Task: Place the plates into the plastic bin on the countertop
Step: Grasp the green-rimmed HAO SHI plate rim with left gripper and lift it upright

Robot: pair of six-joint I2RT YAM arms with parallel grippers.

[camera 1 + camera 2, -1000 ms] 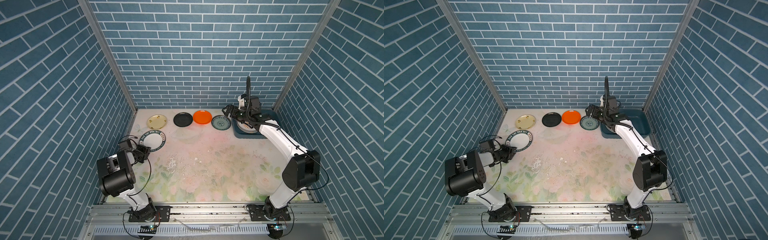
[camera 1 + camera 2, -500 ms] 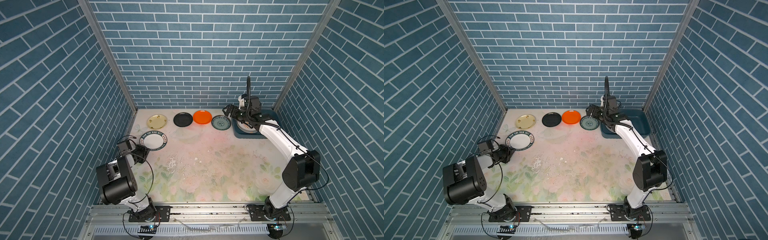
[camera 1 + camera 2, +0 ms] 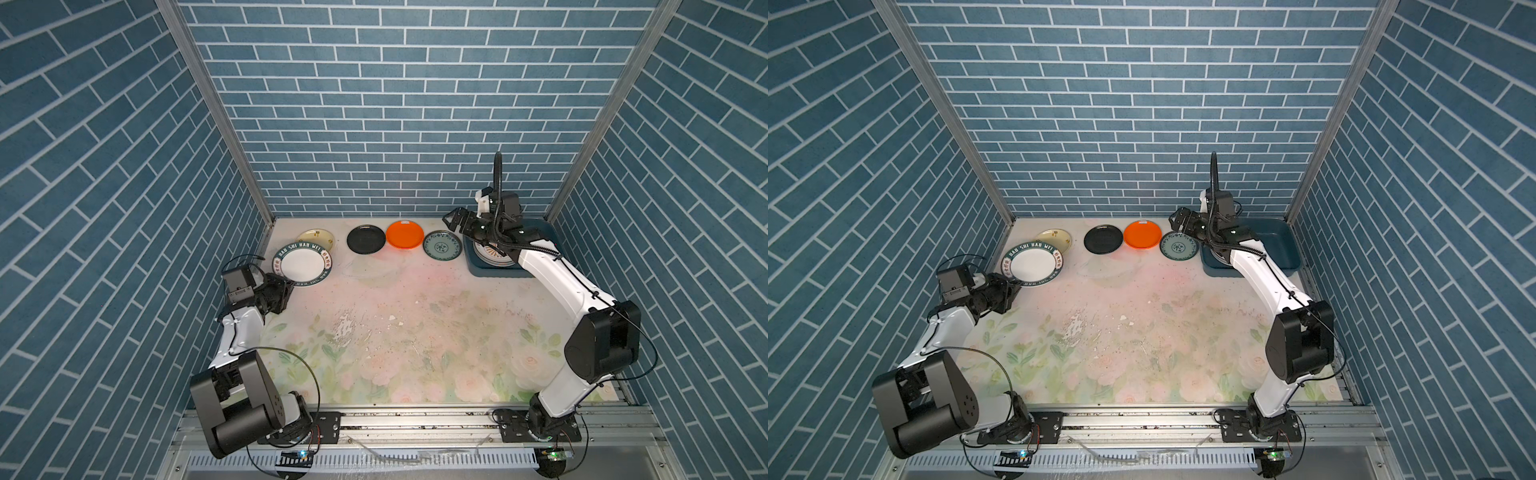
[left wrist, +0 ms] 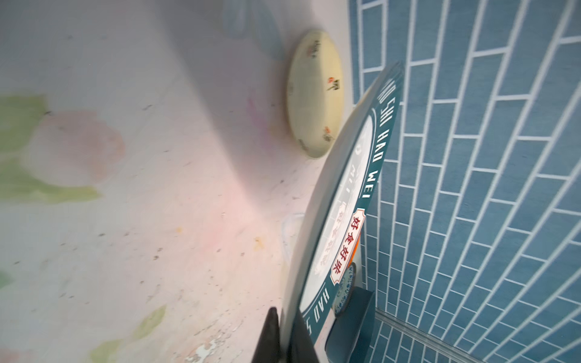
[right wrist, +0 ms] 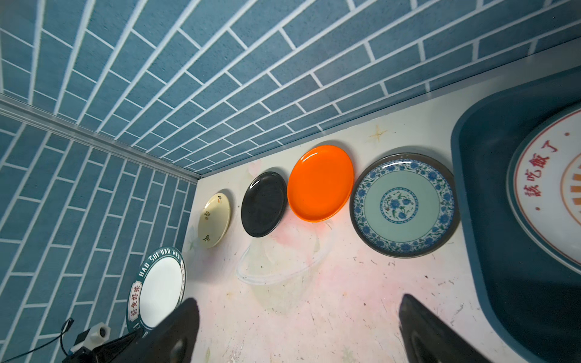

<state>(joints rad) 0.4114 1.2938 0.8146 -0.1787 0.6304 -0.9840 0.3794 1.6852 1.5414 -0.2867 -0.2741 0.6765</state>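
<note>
My right gripper should take the plate's free rim (image 3: 327, 260) and lower the plate into the plastic bin, because my left gripper is holding the white plate (image 3: 302, 264) far from the bin.
My left gripper (image 3: 289, 284) (image 3: 1016, 285) (image 4: 284, 333) is shut on the near rim of a white plate with a dark lettered rim (image 3: 303, 264) (image 3: 1036, 263) (image 4: 345, 188), holding it tilted above the countertop (image 3: 395, 324). Along the back lie a cream plate (image 3: 316, 238) (image 5: 215, 220), a black plate (image 3: 365, 239) (image 5: 264, 204), an orange plate (image 3: 404, 234) (image 5: 320, 184) and a teal-patterned plate (image 3: 442, 245) (image 5: 404, 206). The plastic bin (image 3: 494, 272) (image 3: 1279, 237) (image 5: 503, 283) holds an orange sunburst plate (image 3: 490, 254) (image 5: 550, 195). My right gripper (image 3: 453, 222) (image 3: 1177, 218) (image 5: 298, 314) hangs open and empty above the teal plate's bin side.
Blue brick walls close in the left, back and right sides. The bin sits in the back right corner, partly under my right arm. The held plate overlaps the cream plate in both top views. Scuffed paint marks the countertop's middle (image 3: 345, 328).
My left gripper closed on the lettered plate's rim and raised it, shifting it toward the back wall. The right arm has not moved.
</note>
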